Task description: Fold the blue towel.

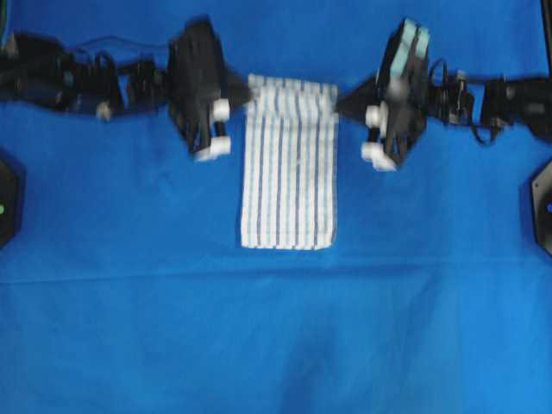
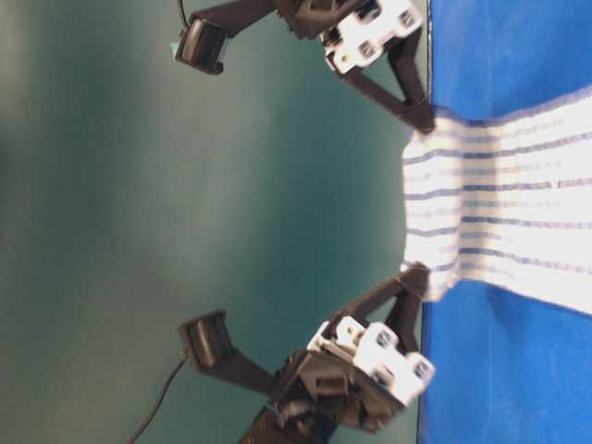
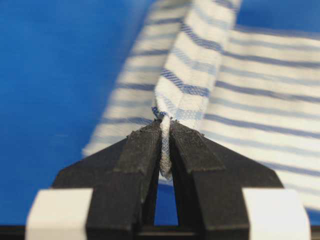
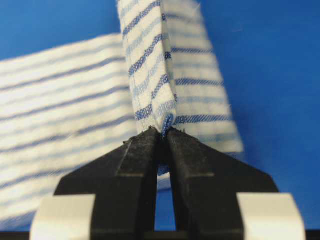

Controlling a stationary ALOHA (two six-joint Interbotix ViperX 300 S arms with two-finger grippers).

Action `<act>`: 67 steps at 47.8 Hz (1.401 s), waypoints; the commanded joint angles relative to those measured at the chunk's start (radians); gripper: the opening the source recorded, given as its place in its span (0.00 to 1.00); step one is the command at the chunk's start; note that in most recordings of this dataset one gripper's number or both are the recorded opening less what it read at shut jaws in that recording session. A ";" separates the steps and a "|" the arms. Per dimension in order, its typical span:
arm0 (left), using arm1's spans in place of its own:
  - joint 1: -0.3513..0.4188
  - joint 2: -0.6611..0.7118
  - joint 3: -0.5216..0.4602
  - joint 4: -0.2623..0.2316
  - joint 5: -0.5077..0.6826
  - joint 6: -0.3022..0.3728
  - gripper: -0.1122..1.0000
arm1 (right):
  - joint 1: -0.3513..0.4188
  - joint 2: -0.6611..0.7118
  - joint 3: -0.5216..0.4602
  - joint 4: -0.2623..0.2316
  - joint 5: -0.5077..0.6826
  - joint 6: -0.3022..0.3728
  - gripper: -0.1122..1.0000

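Observation:
My right gripper keeps carrying the towel's corner until both edges meet, because the blue-striped white towel's lifted far edge (image 1: 294, 118) runs parallel to its flat near edge (image 1: 287, 246).
The blue towel (image 1: 289, 164), white with thin blue stripes, lies as a long narrow rectangle in the middle of the table. My left gripper (image 1: 247, 97) is shut on its far left corner. My right gripper (image 1: 338, 102) is shut on its far right corner. Both held corners are lifted off the table, seen in the table-level view (image 2: 499, 199). In the left wrist view the jaws pinch a bunched corner of the towel (image 3: 190, 80) at my left gripper (image 3: 165, 131). In the right wrist view the towel corner (image 4: 150, 75) is pinched at my right gripper (image 4: 164, 132).
A plain solid-blue covering (image 1: 276, 328) spans the whole table. Two dark arm bases sit at the left edge (image 1: 7, 203) and right edge (image 1: 543, 211) of the overhead view.

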 commanded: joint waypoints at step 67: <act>-0.296 -0.017 0.057 -0.005 -0.031 -0.152 0.25 | 0.314 0.000 -0.035 0.135 0.097 0.009 0.32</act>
